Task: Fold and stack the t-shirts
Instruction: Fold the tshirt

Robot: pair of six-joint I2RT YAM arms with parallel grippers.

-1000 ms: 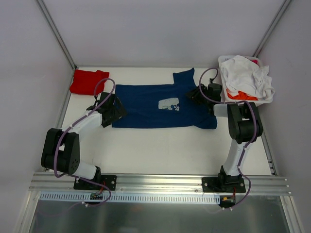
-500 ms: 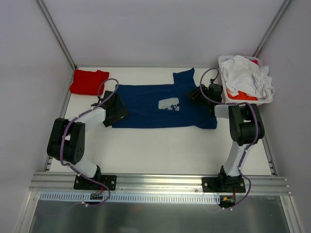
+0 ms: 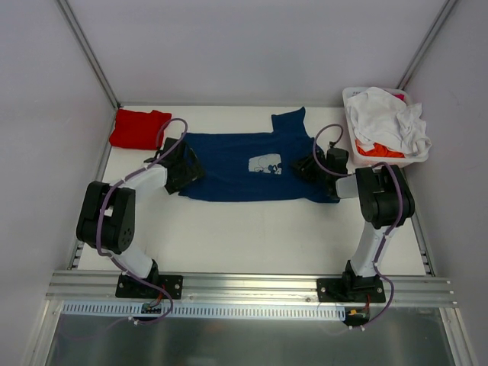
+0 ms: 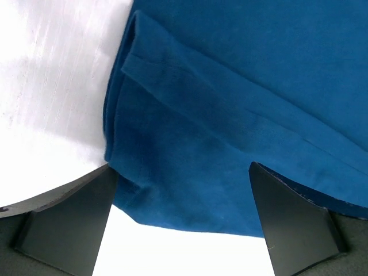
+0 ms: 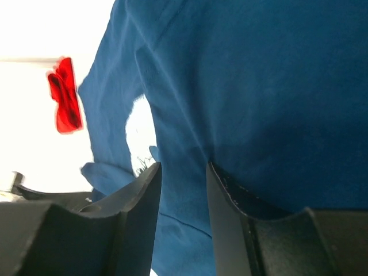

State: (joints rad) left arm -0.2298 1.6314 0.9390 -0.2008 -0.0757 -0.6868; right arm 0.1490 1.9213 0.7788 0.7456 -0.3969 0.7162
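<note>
The navy t-shirt's hem corner [image 4: 131,179] is bunched up next to my left gripper's finger, so my left gripper should move back to flatten it and then pull the shirt [image 3: 221,168] closer.
The navy t-shirt [image 3: 229,164] with its pale cartoon print [image 3: 265,164] lies spread flat mid-table, one sleeve pointing to the far side. My left gripper [image 3: 185,164] is open at the shirt's left edge; in the left wrist view [image 4: 183,172] the folded blue hem [image 4: 190,138] lies between the wide-apart fingers. My right gripper [image 3: 303,164] sits on the shirt's right part; in the right wrist view [image 5: 183,167] its narrow jaws have blue cloth [image 5: 259,86] lying loose between them. A folded red t-shirt [image 3: 139,128] lies at the far left.
A white basket [image 3: 348,97] at the far right holds crumpled white tees [image 3: 385,118] and an orange one [image 3: 377,151]. Metal frame posts stand at the table's far corners. The aluminium rail [image 3: 252,286] with the arm bases runs along the near edge.
My left gripper has moved slightly right at the shirt's left edge. My right gripper has shifted toward the near side along the shirt's right part, the cloth staying in place.
</note>
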